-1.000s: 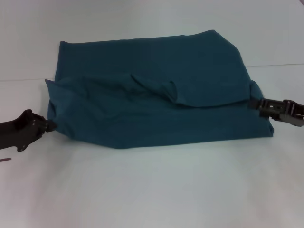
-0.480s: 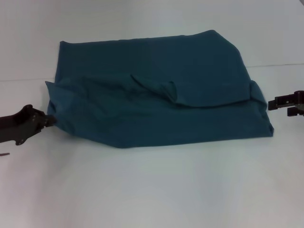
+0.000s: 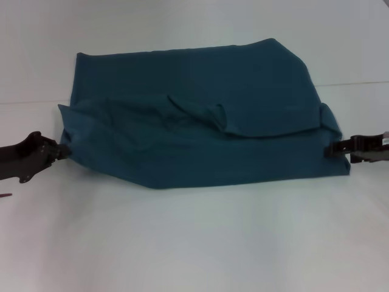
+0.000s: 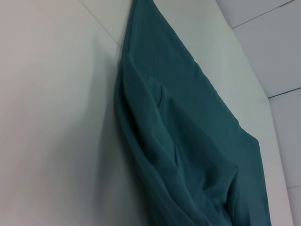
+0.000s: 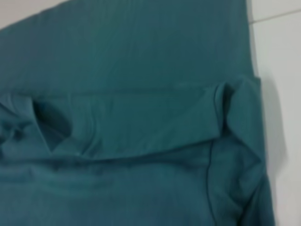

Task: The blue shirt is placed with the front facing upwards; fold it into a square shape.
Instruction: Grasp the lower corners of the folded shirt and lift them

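The blue shirt's near edge slants and bunches up toward the robot's left gripper, so both grippers should pull it toward the robot and straighten it before they fold it to the shirt's far edge.
The blue shirt lies folded on the white table as a wide band, with a loose flap folded over its upper layer. No lettering or collar shows. My left gripper reaches in from the left, its tip against the shirt's left edge. From the right, my right gripper has its tip at the shirt's lower right edge. The left wrist view shows the blue shirt in stacked layers. The right wrist view shows the blue shirt with a folded sleeve layer and a seam.
Bare white tabletop runs along the front and on both sides of the shirt. A thin seam line crosses the surface behind the shirt. A small dark red part of my left arm shows at the far left edge.
The right gripper drew back off the shirt's right edge, then came back to it lower down. The left gripper shifted slightly farther back along the left edge. The shirt kept its shape.
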